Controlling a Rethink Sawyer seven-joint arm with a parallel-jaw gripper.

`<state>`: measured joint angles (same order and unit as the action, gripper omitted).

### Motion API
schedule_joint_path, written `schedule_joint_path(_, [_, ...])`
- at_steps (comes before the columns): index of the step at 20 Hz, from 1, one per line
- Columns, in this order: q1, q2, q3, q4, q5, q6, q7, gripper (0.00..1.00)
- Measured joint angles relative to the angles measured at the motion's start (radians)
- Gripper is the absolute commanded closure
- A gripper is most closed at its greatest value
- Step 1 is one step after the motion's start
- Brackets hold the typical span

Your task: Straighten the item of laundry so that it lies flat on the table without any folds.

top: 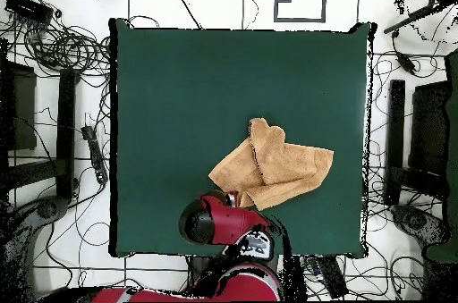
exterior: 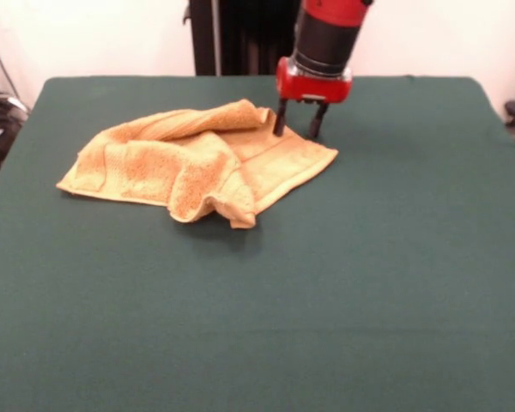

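The golden-yellow towel (exterior: 279, 160) will slide along and spread out almost flat when I pull its edge nearest my base, because its bunched part lies in loose folds (exterior: 204, 172).
The golden-yellow towel (exterior: 197, 163) lies crumpled on the green table (exterior: 395, 257), left of centre toward the far side. Its left part is bunched and folded over itself, and a flatter corner with a border band points right. My gripper (exterior: 298, 130) is open. It stands upright at the towel's far right corner, one finger (exterior: 279, 127) at the fold's edge and the other just off the cloth. In the overhead view the towel (top: 277, 165) lies near the table's (top: 179, 94) bottom edge. The red arm (top: 219, 221) covers the gripper there.
The robot's dark pedestal (exterior: 240, 34) stands behind the table's far edge. Cables (top: 63, 49) and equipment lie on the floor around the table. Bare green cloth stretches in front of and to the right of the towel in the front view.
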<state>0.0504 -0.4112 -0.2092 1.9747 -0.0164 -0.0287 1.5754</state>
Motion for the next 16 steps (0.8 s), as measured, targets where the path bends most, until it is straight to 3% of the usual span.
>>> schedule_joint_path(9, [-0.143, -0.028, 0.103, 0.014, -0.068, 0.037, 0.000, 0.00])
schedule_joint_path(16, [-0.140, -0.028, 0.101, 0.013, -0.068, 0.037, 0.000, 0.00])
